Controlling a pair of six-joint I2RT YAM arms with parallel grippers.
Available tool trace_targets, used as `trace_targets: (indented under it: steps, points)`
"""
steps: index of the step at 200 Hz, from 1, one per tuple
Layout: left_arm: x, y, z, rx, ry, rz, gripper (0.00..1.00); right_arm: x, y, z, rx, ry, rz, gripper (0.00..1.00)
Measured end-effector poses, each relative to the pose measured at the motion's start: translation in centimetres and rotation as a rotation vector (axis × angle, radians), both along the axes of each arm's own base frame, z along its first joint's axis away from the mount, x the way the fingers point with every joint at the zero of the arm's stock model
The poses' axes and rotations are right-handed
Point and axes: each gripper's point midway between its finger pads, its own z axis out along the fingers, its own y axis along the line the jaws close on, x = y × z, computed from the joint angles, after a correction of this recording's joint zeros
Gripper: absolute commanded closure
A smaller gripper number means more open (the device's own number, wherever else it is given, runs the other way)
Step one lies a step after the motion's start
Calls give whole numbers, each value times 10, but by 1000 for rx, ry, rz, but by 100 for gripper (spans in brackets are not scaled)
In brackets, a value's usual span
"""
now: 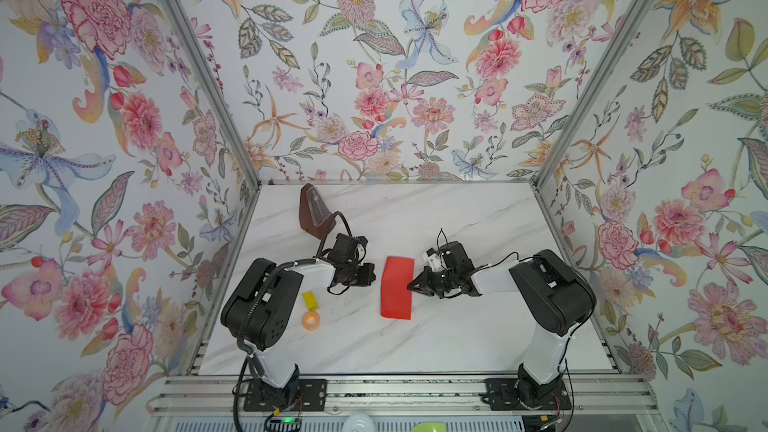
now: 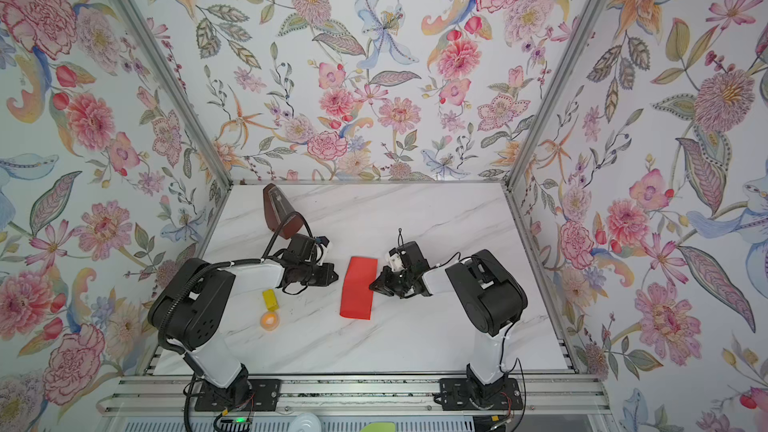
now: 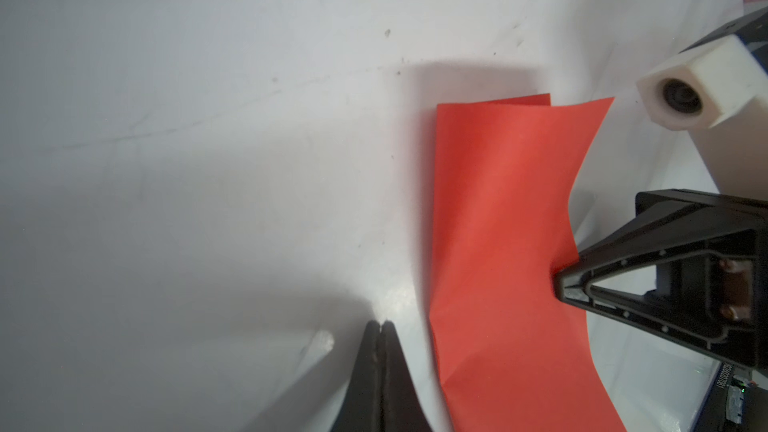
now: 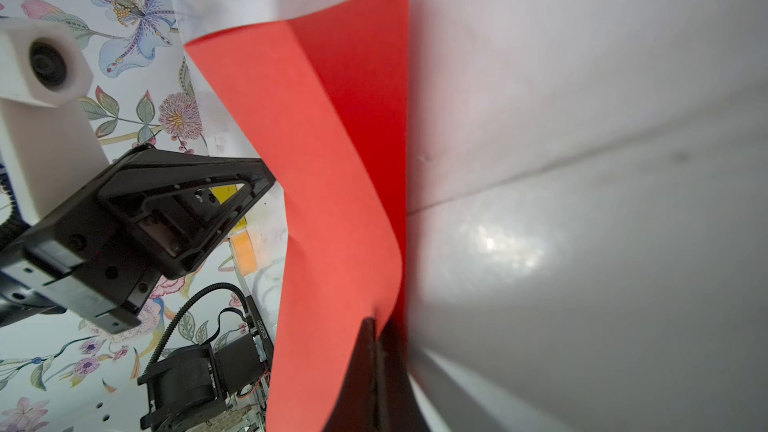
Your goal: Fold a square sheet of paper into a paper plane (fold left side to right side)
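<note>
The robot's left gripper should go to the folded edge's far corner (image 3: 441, 112) and push it down first, because the upper layer bows up (image 4: 276, 52) at the paper's far end.
The square sheet of paper (image 1: 397, 288) (image 2: 357, 288) is bright red and lies folded in half on the marble table, a narrow strip running front to back. Its upper layer (image 4: 316, 160) bows up off the lower one. My right gripper (image 1: 409, 285) (image 4: 376, 322) is shut on the free right-hand edge of that upper layer, about halfway along. In the left wrist view the paper (image 3: 498, 222) is dented where the right gripper (image 3: 557, 284) meets it. My left gripper (image 1: 374, 274) (image 3: 380, 323) is shut and empty, just left of the folded edge. No paper plane shape shows.
A dark brown metronome (image 1: 313, 211) stands at the back left, behind the left arm. A small yellow block (image 1: 310, 300) and an orange tape roll (image 1: 310, 320) lie front left beside the left arm. Floral walls close in three sides of the table (image 1: 457, 338).
</note>
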Motion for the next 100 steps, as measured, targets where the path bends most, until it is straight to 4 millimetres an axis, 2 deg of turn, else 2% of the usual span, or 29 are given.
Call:
trace_targets:
  steps: [20, 40, 59, 78, 100]
  points:
    - [1, -9, 8, 0, 2, -19, 100, 0, 0, 0, 0, 0, 0, 100]
    - [8, -32, 25, -23, -36, -63, 100, 0, 0, 0, 0, 0, 0, 100]
    - [14, -49, 33, -39, -58, -93, 100, 0, 0, 0, 0, -1, 0, 100]
    - [15, -59, 25, -45, -37, -114, 100, 0, 0, 0, -2, -2, -2, 100]
    - [14, -56, 7, -14, 7, -111, 100, 0, 0, 0, -3, -1, -2, 100]
